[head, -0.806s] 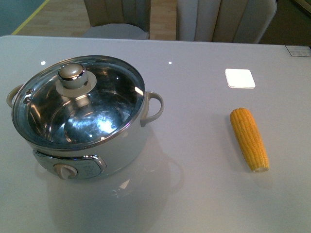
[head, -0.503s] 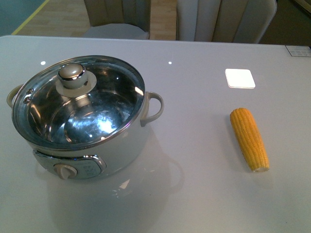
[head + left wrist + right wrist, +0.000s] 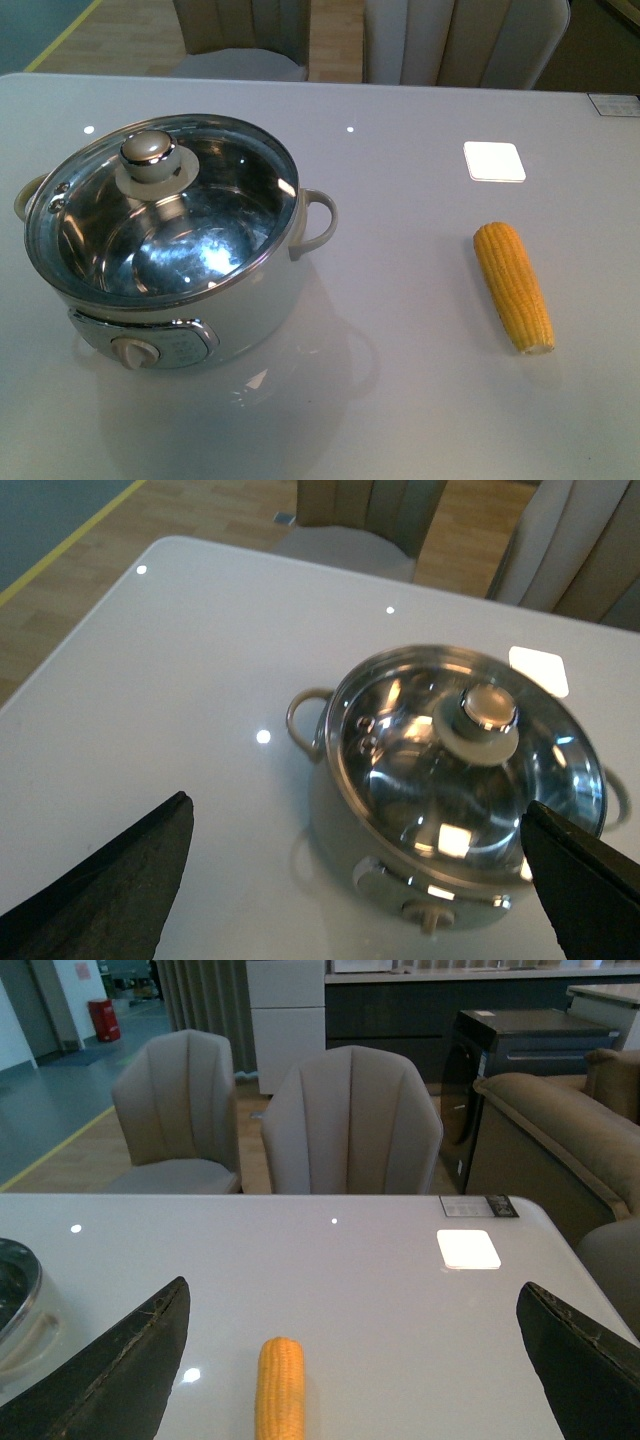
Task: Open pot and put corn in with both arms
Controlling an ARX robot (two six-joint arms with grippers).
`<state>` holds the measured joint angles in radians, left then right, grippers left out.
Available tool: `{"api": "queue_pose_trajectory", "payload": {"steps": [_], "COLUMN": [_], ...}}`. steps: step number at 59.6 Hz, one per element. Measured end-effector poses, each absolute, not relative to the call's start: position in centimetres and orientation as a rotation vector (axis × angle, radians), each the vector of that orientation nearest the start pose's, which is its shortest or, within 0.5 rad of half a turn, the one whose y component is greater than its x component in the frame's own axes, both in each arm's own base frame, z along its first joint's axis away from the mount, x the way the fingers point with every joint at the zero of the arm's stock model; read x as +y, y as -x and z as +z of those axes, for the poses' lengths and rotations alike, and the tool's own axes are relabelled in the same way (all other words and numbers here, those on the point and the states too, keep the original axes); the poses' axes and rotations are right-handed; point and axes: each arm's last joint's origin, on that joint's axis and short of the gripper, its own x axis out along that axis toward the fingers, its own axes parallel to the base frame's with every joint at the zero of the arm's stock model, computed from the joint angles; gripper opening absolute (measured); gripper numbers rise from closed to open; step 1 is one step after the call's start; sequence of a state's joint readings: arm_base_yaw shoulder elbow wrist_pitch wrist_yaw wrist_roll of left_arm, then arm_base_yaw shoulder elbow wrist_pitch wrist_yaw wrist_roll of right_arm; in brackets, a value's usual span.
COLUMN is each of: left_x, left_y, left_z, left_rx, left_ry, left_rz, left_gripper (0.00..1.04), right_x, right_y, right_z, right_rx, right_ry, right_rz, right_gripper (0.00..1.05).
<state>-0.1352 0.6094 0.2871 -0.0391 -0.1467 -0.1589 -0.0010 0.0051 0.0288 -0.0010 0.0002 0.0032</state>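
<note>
I should expect the cream-white pot (image 3: 255,315) to be empty when I lift its glass lid, because only shiny metal (image 3: 205,242) can be seen through the lid.
The cream-white pot (image 3: 250,300) stands on the left of the white table with its glass lid (image 3: 200,220) on and a round knob (image 3: 148,150) on top. The corn (image 3: 512,285) lies on the table to the right, apart from the pot. Neither gripper shows in the front view. In the left wrist view the left gripper (image 3: 365,880) is open, above and short of the pot (image 3: 340,820); its fingers (image 3: 120,880) frame the pot's front. In the right wrist view the right gripper (image 3: 355,1370) is open and empty, with the corn (image 3: 280,1390) between its fingers (image 3: 120,1370).
A white square patch (image 3: 494,161) lies on the table behind the corn. Two beige chairs (image 3: 350,1120) stand past the table's far edge. A small label card (image 3: 613,104) sits at the far right corner. A sofa (image 3: 560,1130) is beyond on the right.
</note>
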Motion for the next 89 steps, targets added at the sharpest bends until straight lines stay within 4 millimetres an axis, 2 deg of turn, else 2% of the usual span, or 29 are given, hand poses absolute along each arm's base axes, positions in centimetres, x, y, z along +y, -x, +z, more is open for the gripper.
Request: {"api": "queue_pose_trajectory", "payload": {"steps": [12,21,27,30,36,47,66,87,89], "left_x": [-3.8,-5.7,-6.8,-7.5,-8.4,-9.2,-10.2,-10.4,-10.4], "left_y": [-20.4,-24.7,-27.7,-29.3,-30.9,-32.6,-33.4,-33.4,-33.4], "left_z": [19.5,17.6,15.0,13.0,10.6,8.6,7.5,7.6,7.6], "left_rx": [0.305,0.29,0.346,0.405,0.456,0.486,0.51,0.505,0.505], "left_ry": [0.071,0.039,0.014,0.0,-0.014,-0.027,-0.025,-0.016,-0.018], "left_rz": [-0.054,-0.108,-0.12,-0.124,-0.128,-0.125,-0.116,-0.091,-0.089], "left_gripper": [0.98,0.98,0.98,0.98,0.98,0.98,0.97,0.44,0.42], "right_x": [0.0,0.0,0.0,0.0,0.0,0.0,0.0,0.0,0.0], "right_y": [-9.6,-9.6,-9.6,-9.6,-9.6,-9.6,-9.6,-9.6,-9.6], "right_z": [17.3,17.3,17.3,17.3,17.3,17.3,17.3,17.3,17.3], "right_rx": [-0.023,-0.023,-0.023,-0.023,-0.023,-0.023,-0.023,-0.023,-0.023], "right_ry": [-0.003,-0.003,-0.003,-0.003,-0.003,-0.003,-0.003,-0.003,-0.003], "right_rz": [-0.001,-0.001,-0.001,-0.001,-0.001,-0.001,-0.001,-0.001,-0.001], "right_gripper": [0.96,0.96,0.96,0.96,0.96,0.96,0.96,0.96,0.96]}}
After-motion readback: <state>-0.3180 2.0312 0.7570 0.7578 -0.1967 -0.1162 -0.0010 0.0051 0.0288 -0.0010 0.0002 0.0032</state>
